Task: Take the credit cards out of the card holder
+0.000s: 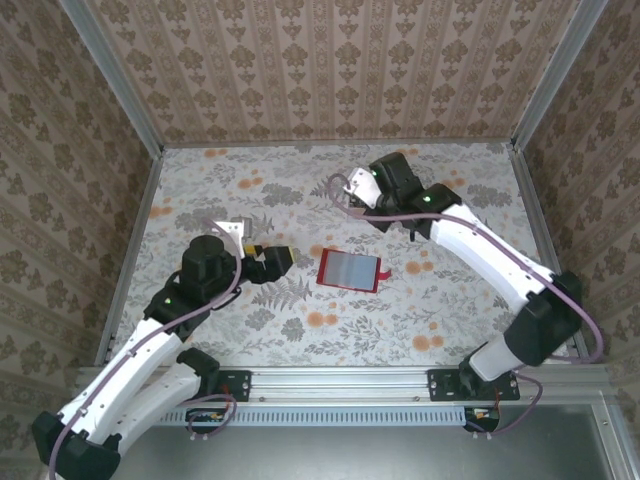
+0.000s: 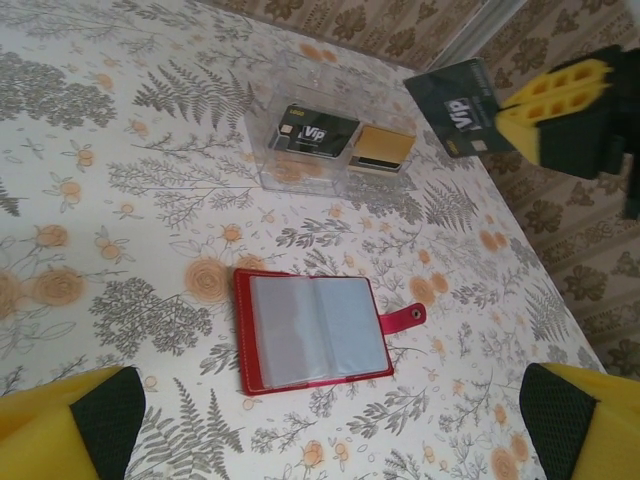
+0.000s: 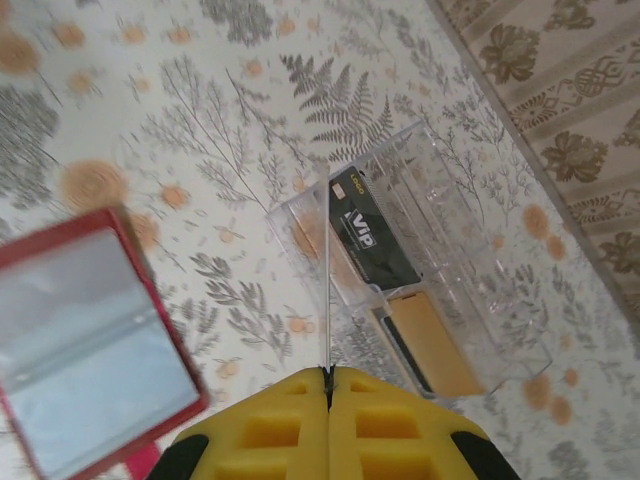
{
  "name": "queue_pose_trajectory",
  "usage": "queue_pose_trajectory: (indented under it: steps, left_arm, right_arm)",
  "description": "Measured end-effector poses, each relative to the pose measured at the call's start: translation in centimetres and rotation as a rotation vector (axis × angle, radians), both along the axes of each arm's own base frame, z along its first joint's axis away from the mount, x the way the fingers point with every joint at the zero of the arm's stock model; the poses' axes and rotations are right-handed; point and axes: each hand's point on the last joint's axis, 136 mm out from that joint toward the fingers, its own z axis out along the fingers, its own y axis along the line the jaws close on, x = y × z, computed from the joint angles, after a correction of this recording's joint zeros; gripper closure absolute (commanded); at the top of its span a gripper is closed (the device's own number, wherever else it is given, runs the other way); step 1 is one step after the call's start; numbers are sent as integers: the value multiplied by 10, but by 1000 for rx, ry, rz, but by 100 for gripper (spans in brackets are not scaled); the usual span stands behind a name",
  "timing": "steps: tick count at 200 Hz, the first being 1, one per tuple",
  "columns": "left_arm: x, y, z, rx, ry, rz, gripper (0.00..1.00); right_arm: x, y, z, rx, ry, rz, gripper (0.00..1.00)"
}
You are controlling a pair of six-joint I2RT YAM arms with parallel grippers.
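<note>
My right gripper is holding the dark VIP card [image 2: 450, 108], which matches the black VIP card in the clear tray [image 2: 316, 131], so it should keep lowering it until it reaches that black card.
The red card holder [image 1: 349, 269] lies open and flat on the flowered table, its grey-blue pockets [image 2: 318, 328] facing up and its tab [image 2: 405, 318] pointing right. My left gripper [image 1: 272, 260] hovers just left of it, open, with nothing between its yellow fingers [image 2: 70, 425]. My right gripper [image 3: 328, 385] is shut on a dark VIP credit card [image 2: 455, 105], seen edge-on [image 3: 328, 300], above a clear tray [image 3: 420, 260]. In that tray lie a black VIP card [image 3: 372, 240] and a gold card [image 3: 435, 345].
The clear tray [image 2: 330, 145] sits beyond the card holder, toward the back of the table. Patterned walls with metal rails [image 1: 135, 110] close the table in on three sides. Bare flowered tabletop [image 1: 450, 310] stretches in front of the holder.
</note>
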Motion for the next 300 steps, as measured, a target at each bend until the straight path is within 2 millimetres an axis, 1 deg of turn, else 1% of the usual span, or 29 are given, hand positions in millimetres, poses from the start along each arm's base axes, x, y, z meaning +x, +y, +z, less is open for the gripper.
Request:
queue_pose_trajectory:
  steps: [21,47,86,112,130,159,202,269,300]
  left_arm:
    - [-2,2,-3,3,1,5,0]
    - [-4,4,-10,18,22,7,0]
    - [-6,6,-15,30,39,10,0]
    - [-6,7,-19,37,46,12,0]
    - [-6,7,-20,39,48,15,0]
    - [-5,7,-21,43,52,19,0]
    - [-3,9,-23,48,58,27,0]
    - [-1,10,-26,53,65,33,0]
    - [0,10,-27,56,69,36,0]
  right_arm:
    - [16,3,-24,-92,46,37,100]
    - [37,5,-46,-182,89,71,100]
    - [62,1,-67,-283,107,105,100]
    - [71,-9,-80,-341,119,126,100]
    - [76,-15,-84,-371,119,142,100]
    - [83,-21,-84,-407,95,164,100]
    - [91,-19,-86,-429,65,196,100]
    - [93,-18,-111,-457,107,223,100]
    - [93,-17,-114,-460,110,227,100]
